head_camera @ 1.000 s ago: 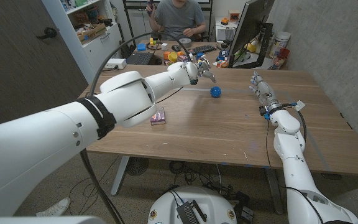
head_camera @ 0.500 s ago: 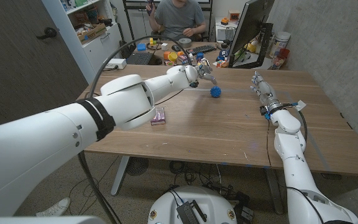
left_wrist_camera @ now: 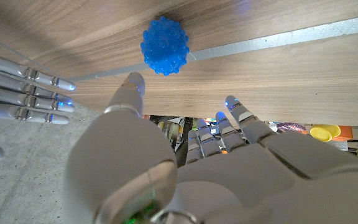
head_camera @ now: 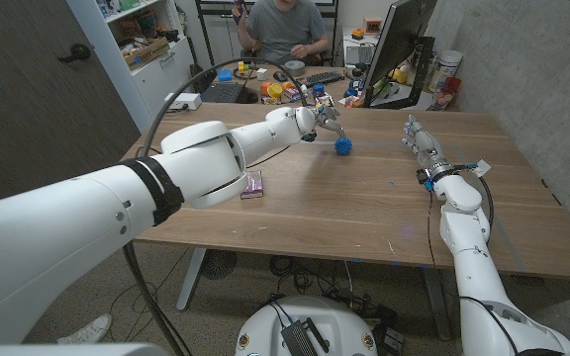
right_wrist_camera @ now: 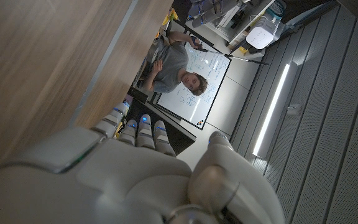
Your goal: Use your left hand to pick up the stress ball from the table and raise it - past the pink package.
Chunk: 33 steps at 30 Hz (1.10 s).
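The blue stress ball's outline [head_camera: 343, 146] looks full and round with knobs standing out [left_wrist_camera: 165, 46], so I expect the ball to keep its round shape when I lift it.
The blue knobbly stress ball [head_camera: 343, 145] lies on the wooden table [head_camera: 364, 208] towards the far side. My left hand [head_camera: 323, 116] hovers just left of it and a little beyond, fingers apart and holding nothing. In the left wrist view the ball [left_wrist_camera: 165, 45] sits just past the spread fingertips [left_wrist_camera: 133, 83] of that hand [left_wrist_camera: 185, 162], not touching them. The pink package [head_camera: 252, 184] lies nearer the front, under my left forearm. My right hand [head_camera: 420, 141] stands at the table's right side with fingers straight, holding nothing; it is also seen at the left edge [left_wrist_camera: 23, 87] of the left wrist view.
A person [head_camera: 283, 28] sits behind the table at a cluttered desk with a keyboard [head_camera: 323, 77] and small coloured items. A monitor [head_camera: 404, 44] stands at the back right. A black cable [head_camera: 181, 94] arcs over the left arm.
My left hand has crept slightly right and closer to the ball. The right hand has shifted a little to the right. The ball has stayed put.
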{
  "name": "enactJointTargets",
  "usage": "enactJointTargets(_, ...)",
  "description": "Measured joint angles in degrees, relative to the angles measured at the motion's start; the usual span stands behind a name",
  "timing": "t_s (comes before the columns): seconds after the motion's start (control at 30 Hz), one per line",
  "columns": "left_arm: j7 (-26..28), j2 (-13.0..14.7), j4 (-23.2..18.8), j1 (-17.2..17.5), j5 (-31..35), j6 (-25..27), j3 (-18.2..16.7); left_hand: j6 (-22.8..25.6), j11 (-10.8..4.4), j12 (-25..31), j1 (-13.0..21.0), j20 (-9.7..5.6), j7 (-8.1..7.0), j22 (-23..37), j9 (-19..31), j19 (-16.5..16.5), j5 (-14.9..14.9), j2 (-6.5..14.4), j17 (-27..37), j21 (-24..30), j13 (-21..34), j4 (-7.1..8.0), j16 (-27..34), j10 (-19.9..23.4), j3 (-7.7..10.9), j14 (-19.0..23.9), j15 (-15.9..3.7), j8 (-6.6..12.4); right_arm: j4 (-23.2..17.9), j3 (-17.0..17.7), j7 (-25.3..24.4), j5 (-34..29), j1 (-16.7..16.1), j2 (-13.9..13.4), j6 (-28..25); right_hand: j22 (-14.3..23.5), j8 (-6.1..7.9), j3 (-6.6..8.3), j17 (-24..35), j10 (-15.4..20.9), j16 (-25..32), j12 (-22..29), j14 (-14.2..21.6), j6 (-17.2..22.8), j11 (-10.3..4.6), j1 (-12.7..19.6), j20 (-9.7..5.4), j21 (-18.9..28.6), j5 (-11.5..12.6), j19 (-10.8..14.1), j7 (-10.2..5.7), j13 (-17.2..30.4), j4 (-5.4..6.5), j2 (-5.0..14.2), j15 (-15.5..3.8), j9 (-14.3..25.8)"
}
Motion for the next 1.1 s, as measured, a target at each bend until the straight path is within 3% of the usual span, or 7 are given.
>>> enactJointTargets(0.13,0.6,0.0,0.0,-0.3,0.4,0.0,0.4,0.1,-0.12,0.2,0.0,-0.04,0.1,0.0,0.0,0.3,0.0,0.0,0.0,0.0,0.0,0.0,0.0,0.4,0.0,0.4,-0.08,0.44,0.2,0.1,-0.1,-0.2,0.1,-0.3,0.0,0.0,0.37,0.0,0.1,0.7,0.0,0.2,0.0,1.0,0.72,0.0,0.01,0.0,0.0,0.0,-0.05,0.0,0.0,0.0,0.0,0.0)
enactJointTargets(0.4,1.6,-0.1,-0.1,-0.6,1.2,0.0,0.6,0.6,-0.52,0.3,0.3,0.14,-0.43,0.0,0.0,0.5,0.0,0.3,0.0,0.4,0.0,0.24,0.5,0.9,-0.24,1.3,-0.15,0.44,0.4,0.3,-0.1,-0.8,0.1,-1.1,0.2,0.0,0.88,0.0,0.1,1.2,0.2,0.4,0.3,1.9,0.8,0.0,0.41,0.0,0.0,0.4,0.1,0.0,0.0,0.0,0.3,0.0)
enactJointTargets(1.1,3.3,-0.4,-0.9,-0.2,2.8,-0.1,2.3,1.6,-0.52,0.6,0.5,-0.16,-0.41,0.0,0.0,0.8,0.0,0.5,0.0,0.4,0.0,0.42,0.4,2.1,-0.42,2.0,-0.01,0.44,-1.3,-0.2,3.5,-1.1,-1.3,-4.6,1.8,0.0,0.88,0.23,0.1,1.9,0.2,0.9,0.7,2.7,1.41,0.0,0.94,0.0,-0.3,0.9,0.0,0.3,-0.23,0.0,0.7,0.3)
